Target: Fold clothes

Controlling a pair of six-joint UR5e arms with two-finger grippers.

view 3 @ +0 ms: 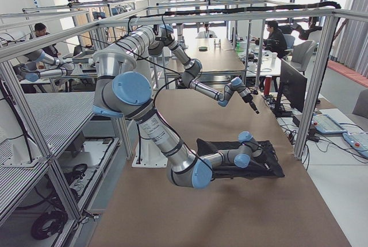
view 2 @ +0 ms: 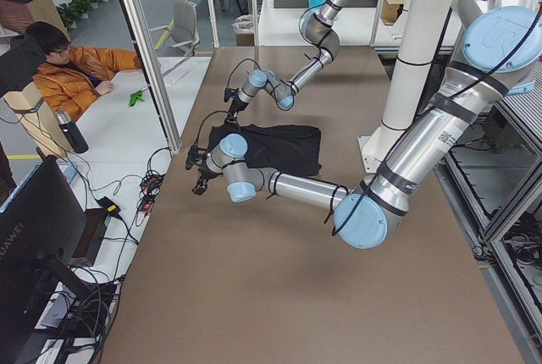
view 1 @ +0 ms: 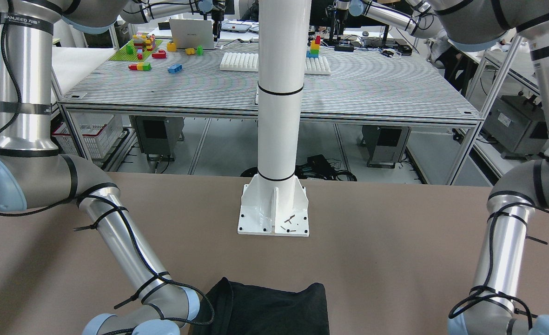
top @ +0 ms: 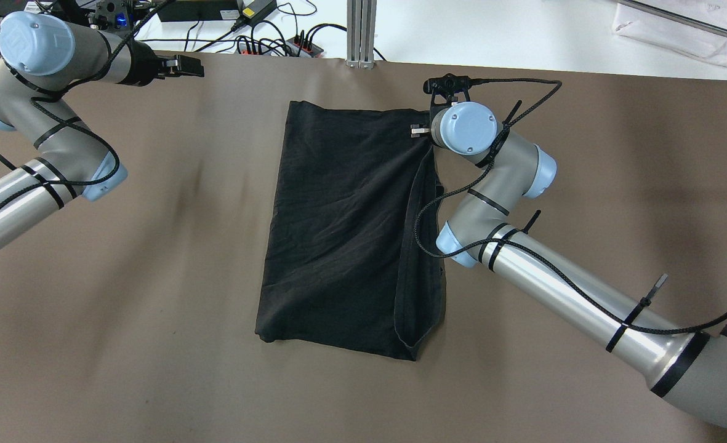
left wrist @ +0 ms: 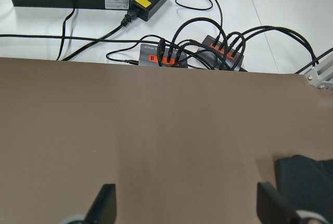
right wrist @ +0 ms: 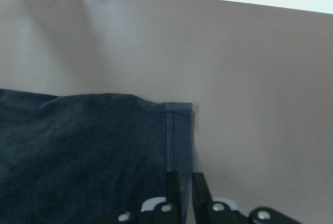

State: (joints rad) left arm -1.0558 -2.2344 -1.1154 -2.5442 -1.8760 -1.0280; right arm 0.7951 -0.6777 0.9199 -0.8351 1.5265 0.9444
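My right gripper should open, leave the cloth piece's far corner and pull the cloth piece's near corner out, because the folded cloth piece's near end slants inward.
The clothes are one plain black garment lying flat mid-table in a rough rectangle, with a folded strip along its right side. They also show in the front view. My right gripper is at the garment's far right corner. Its fingers stand almost together on the hemmed edge. In the overhead view those fingers show just left of the wrist. My left gripper is open and empty over bare table at the far left, also seen from overhead. A garment corner lies to its right.
Power strips and cables lie just past the table's far edge. An aluminium post stands at the far middle. The white pillar's base sits at the robot's side. A seated person is beyond the far edge.
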